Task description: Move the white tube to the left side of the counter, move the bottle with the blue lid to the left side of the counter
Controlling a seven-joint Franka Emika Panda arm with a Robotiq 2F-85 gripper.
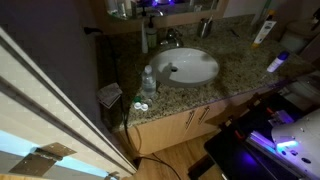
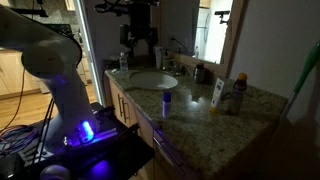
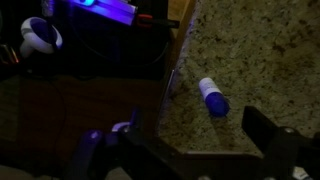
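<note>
Next, I turn my open gripper and center it on the blue lid before lowering, because the bottle with the blue lid (image 3: 212,95) sits off-center from my fingers.
The bottle with the blue lid (image 2: 166,102) stands near the front edge of the granite counter (image 2: 200,122). In the wrist view it (image 3: 211,96) shows from above, ahead of the fingers. The white tube (image 2: 217,93) stands upright behind it, and it also appears at the far end (image 1: 262,32) of the counter, near the bottle with the blue lid (image 1: 277,62). My gripper (image 2: 136,45) hangs high over the counter's front edge, near the bottle with the blue lid. The gripper (image 3: 198,140) is open with only bare counter between its fingers (image 3: 265,128).
An oval white sink (image 1: 188,66) with a faucet (image 1: 170,38) takes up the middle of the counter. A clear water bottle (image 1: 148,80) stands beside it. A bottle with an orange cap (image 2: 237,95) stands next to the tube. The counter's front edge (image 3: 178,70) drops off to the floor.
</note>
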